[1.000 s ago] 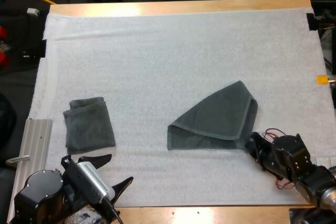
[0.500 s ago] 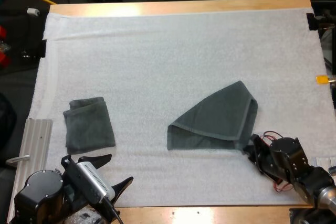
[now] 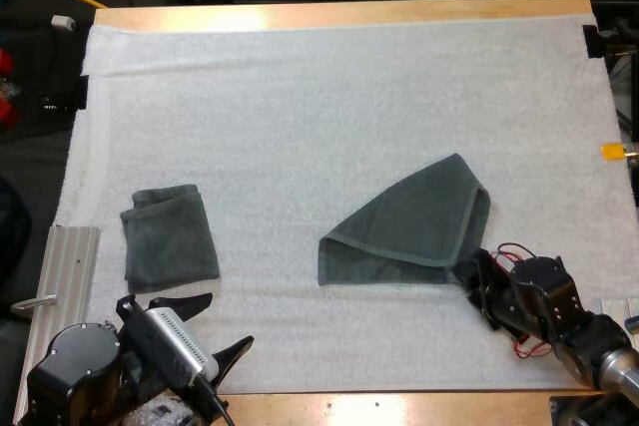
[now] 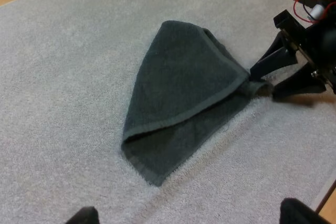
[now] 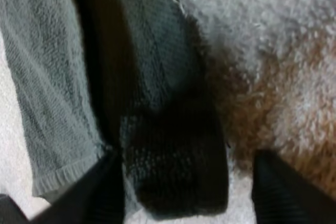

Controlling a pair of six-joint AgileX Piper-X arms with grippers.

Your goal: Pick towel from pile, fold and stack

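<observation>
My gripper will lift the grey-green towel [image 3: 424, 209], and the towel will open out into a wider sheet, because a hemmed flap [image 3: 387, 250] lies loosely on the layer below.
A dark grey-green towel [image 3: 414, 226], folded into a triangle, lies flat on the white mat [image 3: 300, 97] right of centre. My right gripper [image 3: 470, 275] is at its near right corner. In the right wrist view its fingers [image 5: 105, 192] stand apart, with the towel's corner [image 5: 173, 171] between them and not pinched. The left wrist view shows the same towel [image 4: 178, 87] with the right gripper [image 4: 262, 82] straddling that corner. A second towel [image 3: 170, 236], folded into a small rectangle, rests at the near left. My left gripper [image 3: 195, 331] hovers open just in front of it, holding nothing.
A ribbed metal plate [image 3: 65, 276] lies along the mat's left edge beside the folded towel. The table's wooden near edge [image 3: 379, 406] runs just in front of both grippers.
My right gripper has crept left, up to the triangular towel's near right corner. The towels and my left arm have not moved.
</observation>
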